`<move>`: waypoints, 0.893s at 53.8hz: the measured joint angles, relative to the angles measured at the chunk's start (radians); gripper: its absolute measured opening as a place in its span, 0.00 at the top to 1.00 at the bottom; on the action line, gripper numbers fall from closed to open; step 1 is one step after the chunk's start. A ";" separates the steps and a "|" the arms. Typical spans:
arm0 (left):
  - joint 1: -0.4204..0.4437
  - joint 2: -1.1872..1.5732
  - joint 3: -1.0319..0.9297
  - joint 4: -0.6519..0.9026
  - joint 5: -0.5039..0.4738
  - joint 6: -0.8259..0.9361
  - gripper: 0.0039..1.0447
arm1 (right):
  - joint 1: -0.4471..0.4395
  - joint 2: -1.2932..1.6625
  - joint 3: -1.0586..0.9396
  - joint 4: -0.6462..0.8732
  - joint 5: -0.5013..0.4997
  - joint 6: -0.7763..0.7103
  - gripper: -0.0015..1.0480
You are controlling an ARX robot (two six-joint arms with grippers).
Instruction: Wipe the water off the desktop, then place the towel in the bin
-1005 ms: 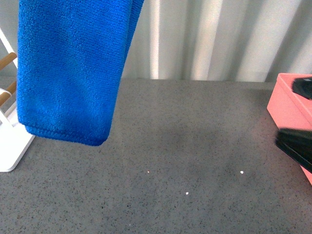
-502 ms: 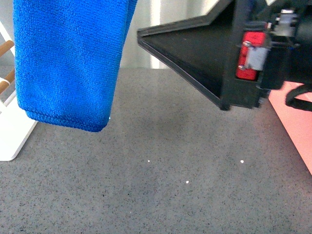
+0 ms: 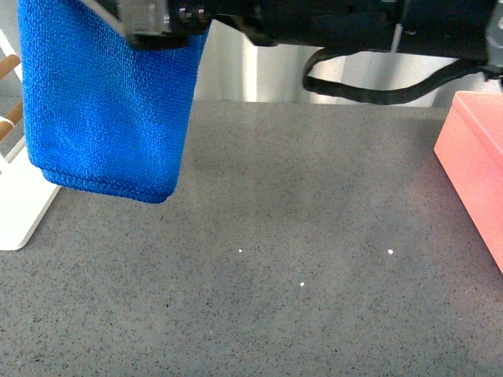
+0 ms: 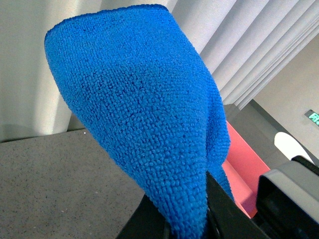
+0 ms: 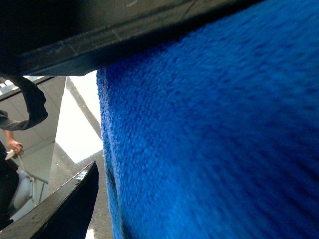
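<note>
The blue towel (image 4: 134, 84) will stay a folded strip when the robot carries it to the bin, because a second layer (image 4: 218, 132) hangs tucked behind the front layer.
The blue towel (image 3: 110, 102) hangs folded above the left of the dark grey desktop (image 3: 314, 212), its lower edge clear of the surface. My left gripper (image 4: 187, 224) is shut on the towel (image 4: 144, 114), which drapes over its black fingers (image 4: 222, 211). My right arm (image 3: 330, 23) reaches across the top of the front view to the towel. My right gripper (image 5: 104, 119) is open, with the towel (image 5: 214, 139) close up between its black fingers (image 5: 70, 209). The salmon-pink bin (image 3: 475, 149) stands at the right edge and also shows in the left wrist view (image 4: 244, 169).
A white rack with wooden rods (image 3: 20, 212) stands at the left edge, just behind the hanging towel. A few small bright specks (image 3: 302, 284) lie on the desktop in the middle. A black cable (image 3: 377, 90) loops down under the right arm.
My right arm has swept from the right edge leftward across the top of the front view to the towel. The towel has stayed hanging at the left, sitting slightly higher in view.
</note>
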 joint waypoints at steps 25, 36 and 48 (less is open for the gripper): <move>0.000 0.000 0.000 0.000 0.000 0.000 0.94 | 0.037 0.053 0.019 0.102 0.135 0.148 0.63; 0.000 0.000 0.000 0.000 0.000 0.000 0.65 | 0.020 0.055 0.015 0.123 0.172 0.163 0.91; 0.000 0.000 0.000 0.000 0.000 0.000 0.32 | 0.011 0.055 0.002 0.121 0.171 0.162 0.96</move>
